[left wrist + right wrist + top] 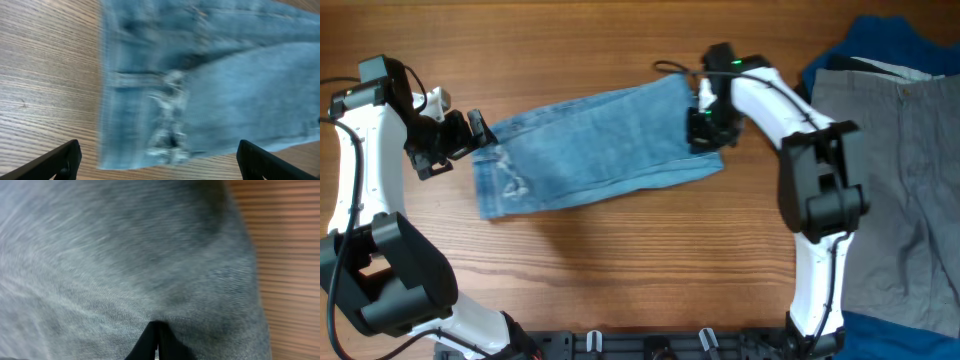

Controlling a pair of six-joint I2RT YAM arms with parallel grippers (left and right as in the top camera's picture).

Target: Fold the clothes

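Note:
The robot's right gripper is on one end of the slanting jeans and the jeans' frayed-patch end (503, 188) lies loose, so next the left gripper takes hold of that loose end (495, 162) and raises it.
The light blue denim jeans (595, 145) lie folded into a short band across the middle of the wooden table, with a frayed patch near their left end. In the left wrist view they (210, 85) fill the upper frame, frayed patch in the middle. My left gripper (472, 132) is open and empty just left of the jeans' left end; its fingers (157, 157) spread wide near the upper left corner of the denim. My right gripper (705, 128) is on the jeans' right end. Its fingers (157, 332) are shut together, tips against the denim (125, 255).
Grey trousers (900, 180) lie spread at the right side of the table over a dark blue garment (885, 40). Bare wood (620, 260) lies in front of the jeans. A rail (650, 345) runs along the front edge.

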